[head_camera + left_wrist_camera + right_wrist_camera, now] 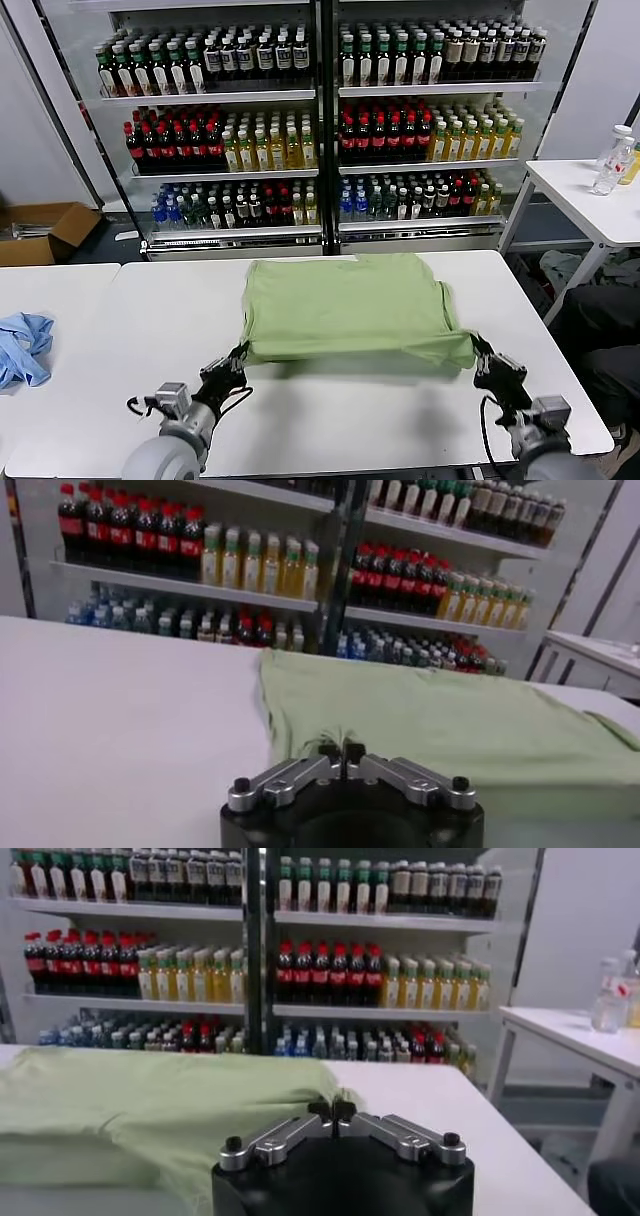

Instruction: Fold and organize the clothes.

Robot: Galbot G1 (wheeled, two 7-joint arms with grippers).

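The shirt's far edge lies at the table's far rim, so both my grippers should lower the shirt's near edge, regrip its corners and pull the shirt closer.
The light green polo shirt lies on the white table, its near half doubled over and the near edge raised off the top. My left gripper is shut on the shirt's near left corner. My right gripper is shut on its near right corner. In the left wrist view the fingertips pinch puckered green cloth. In the right wrist view my right gripper pinches the cloth's edge. The collar, buttons and chest print are hidden.
A light blue cloth lies on the left table. A drinks fridge full of bottles stands behind. A side table with bottles is at the right; a cardboard box sits on the floor at the left.
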